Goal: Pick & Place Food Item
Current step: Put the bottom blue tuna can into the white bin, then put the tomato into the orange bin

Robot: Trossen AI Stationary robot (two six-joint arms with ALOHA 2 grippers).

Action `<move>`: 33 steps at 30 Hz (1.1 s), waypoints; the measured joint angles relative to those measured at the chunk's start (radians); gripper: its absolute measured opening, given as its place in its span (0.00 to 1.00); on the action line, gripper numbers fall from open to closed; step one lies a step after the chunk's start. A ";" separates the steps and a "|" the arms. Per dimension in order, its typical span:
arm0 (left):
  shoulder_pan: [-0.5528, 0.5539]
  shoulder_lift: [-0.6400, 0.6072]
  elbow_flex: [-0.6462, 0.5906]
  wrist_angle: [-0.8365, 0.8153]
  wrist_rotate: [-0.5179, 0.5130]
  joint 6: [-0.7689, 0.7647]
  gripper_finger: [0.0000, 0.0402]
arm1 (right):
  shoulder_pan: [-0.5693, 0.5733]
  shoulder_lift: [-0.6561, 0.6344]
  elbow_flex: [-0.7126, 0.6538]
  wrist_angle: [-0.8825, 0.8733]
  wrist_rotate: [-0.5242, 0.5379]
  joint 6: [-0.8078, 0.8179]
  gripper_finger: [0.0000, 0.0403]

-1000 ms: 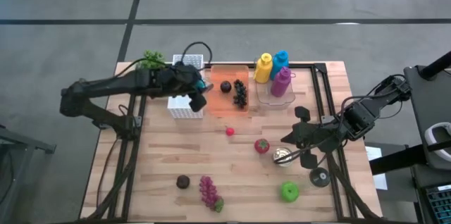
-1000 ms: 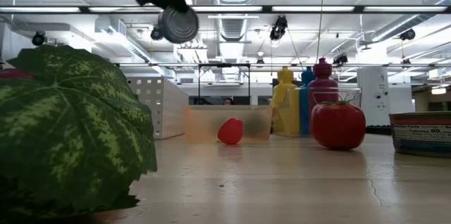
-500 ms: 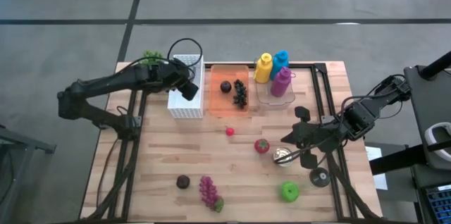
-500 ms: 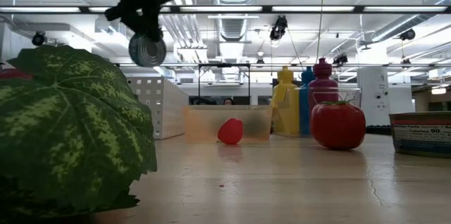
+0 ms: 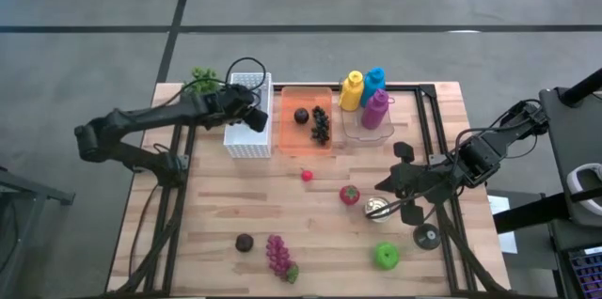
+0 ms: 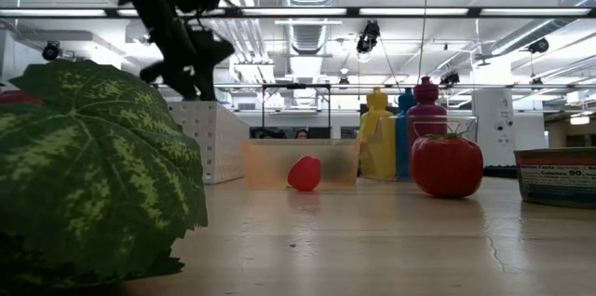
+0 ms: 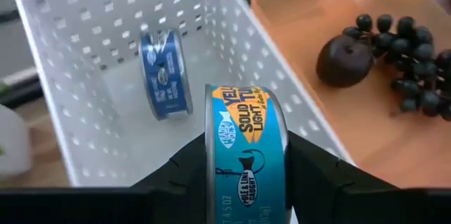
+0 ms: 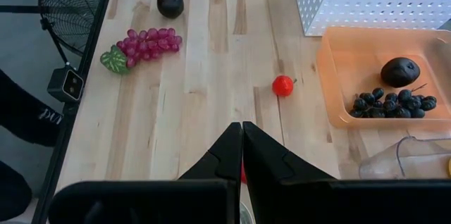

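My left gripper should now lower the tuna can [image 7: 246,150], which is over the white basket and clear of the blue can, and let go of it on the open part of the basket's bottom [image 5: 245,135].
My left gripper [image 5: 253,118] hovers over the white perforated basket [image 5: 248,139] at the table's far left and is shut on a tuna can with a blue and yellow label [image 7: 246,155]. A second blue can [image 7: 163,73] lies on edge on the basket's floor. In the low view the gripper [image 6: 189,61] hangs just above the basket [image 6: 216,142]. Beside the basket stands the orange tray [image 5: 293,139] with a dark plum [image 5: 301,116] and dark grapes [image 5: 321,126]. My right gripper [image 5: 388,184] waits shut on the table's right side. My left gripper pinches the tuna can between its two fingers [image 7: 184,176], one pad on each flat end, so the labelled side wall [image 7: 246,122] faces the wrist camera. The fingers come from above, slanting down. The can stands on edge, lifted clear above the basket's inside.
Yellow, blue and purple bottles [image 5: 365,94] stand in a clear container just right of the tray. A small red fruit [image 5: 307,176], a tomato [image 5: 350,195], a silver can [image 5: 378,209], a round black item [image 5: 427,237], a green apple [image 5: 387,256], purple grapes [image 5: 278,255] and a dark fruit [image 5: 245,242] lie about.
My left gripper has carried the can from the edge of the orange tray toward the table's left, over the basket, and has come down toward it. It stays shut on the can.
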 joint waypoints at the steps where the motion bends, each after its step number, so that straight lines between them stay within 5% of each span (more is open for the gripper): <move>1: 0.010 0.000 -0.024 0.031 0.010 -0.008 0.39 | 0.000 0.000 0.000 0.000 0.000 0.000 0.02; 6: 0.040 0.001 -0.123 0.147 0.051 -0.024 0.44 | 0.000 0.000 0.000 0.000 0.000 0.000 0.02; 16: 0.069 0.002 -0.190 0.220 0.049 -0.052 0.37 | 0.000 0.000 0.000 0.000 0.000 0.000 0.02; 33: 0.092 0.001 -0.190 0.224 0.045 -0.071 0.57 | 0.000 0.000 0.000 0.000 0.000 0.000 0.02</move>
